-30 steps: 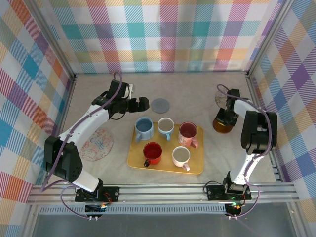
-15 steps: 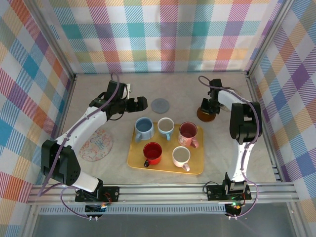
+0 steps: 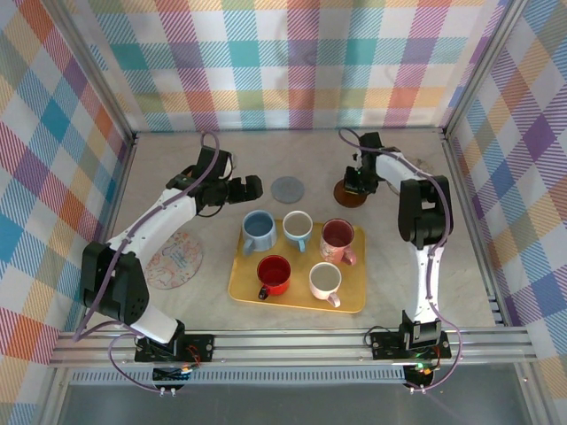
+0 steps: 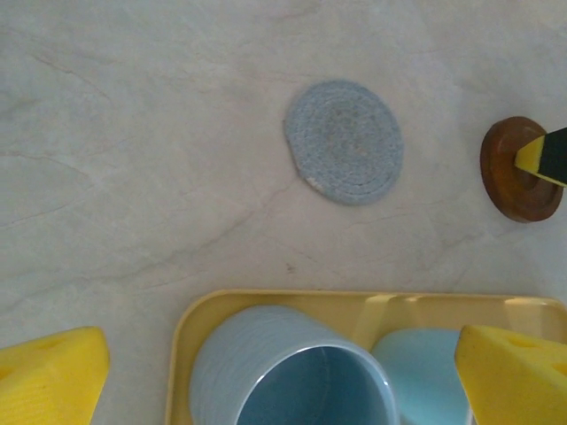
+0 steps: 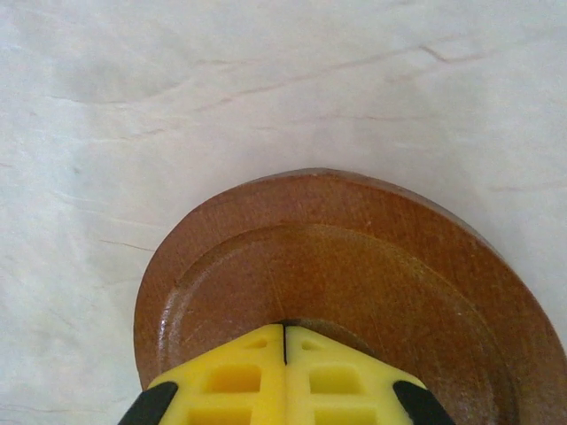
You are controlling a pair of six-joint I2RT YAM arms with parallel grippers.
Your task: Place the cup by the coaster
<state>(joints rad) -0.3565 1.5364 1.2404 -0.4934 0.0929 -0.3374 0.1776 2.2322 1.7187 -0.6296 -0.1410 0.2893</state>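
Note:
My right gripper keeps its closed fingers on the brown coaster and, as its way is open, keeps sliding it until it sits beside the grey coaster.
A pale blue cup stands at the far-left corner of the yellow tray. My left gripper hovers open just beyond it; in the left wrist view the blue cup sits between the wide yellow fingers. A grey woven coaster lies on the table behind the tray and appears as the grey coaster again. My right gripper is shut, its joined tips resting on a brown wooden coaster, which lies right of the grey one.
The tray also holds a light teal cup, a pink cup, a red cup and a white cup. A patterned round mat lies left of the tray. Checked walls surround the table.
My right gripper has moved left and farther back with the brown coaster under its tips, from the right side toward the grey coaster. The left arm has barely shifted.

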